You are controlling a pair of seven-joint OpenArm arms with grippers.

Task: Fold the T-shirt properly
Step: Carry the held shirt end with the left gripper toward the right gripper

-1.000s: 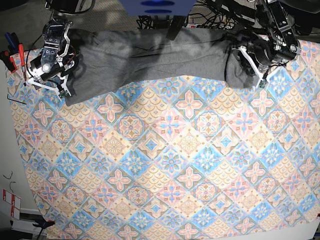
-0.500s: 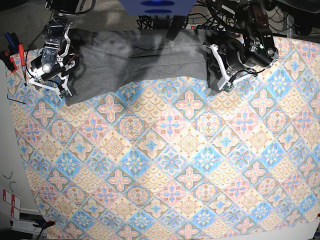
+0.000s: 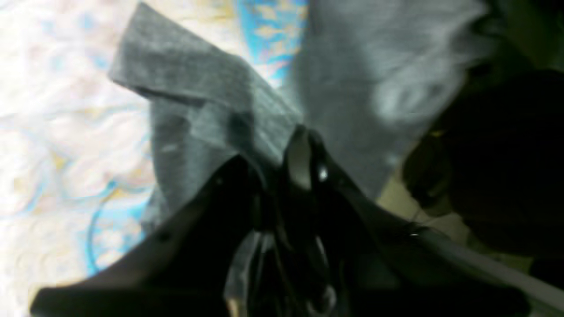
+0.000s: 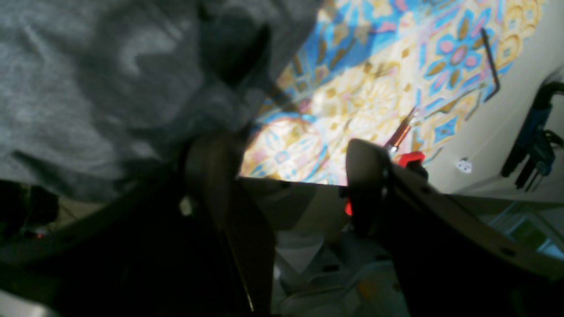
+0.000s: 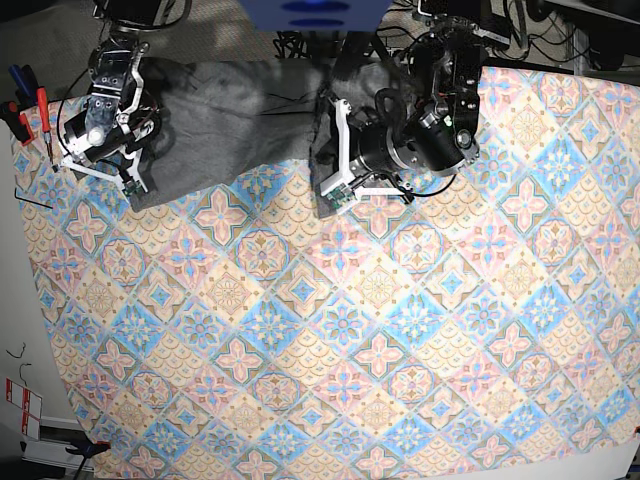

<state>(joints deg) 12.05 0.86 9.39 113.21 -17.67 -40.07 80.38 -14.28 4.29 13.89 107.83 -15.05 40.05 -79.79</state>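
Observation:
My left gripper should keep carrying the grey T-shirt's doubled-over end [image 5: 326, 186] inward, as it is still short of the T-shirt's middle [image 5: 283, 150], until that end rests there, and then let go.
The grey T-shirt [image 5: 230, 110] lies bunched along the far edge of the patterned tablecloth [image 5: 350, 330]. Its right end is doubled over towards the middle. My left gripper [image 5: 333, 200] is shut on that end. The left wrist view shows the jaws [image 3: 282, 158] pinched on a fold of grey fabric [image 3: 198, 101]. My right gripper [image 5: 128, 183] sits at the shirt's left end. In the right wrist view it [image 4: 286, 176] is open, with the shirt [image 4: 88, 66] draped beside one finger [image 4: 211, 176] and the tablecloth showing between the fingers.
Red-handled and blue tools [image 5: 30, 100] lie off the cloth's far left corner, with a red screwdriver [image 4: 403, 132] and a hex key [image 4: 489, 61] near my right gripper. Cables and a blue base [image 5: 315, 15] sit behind the shirt.
My left arm has swept left with the shirt's right end, from the far right to the middle, folding it over. My right arm has stayed in place.

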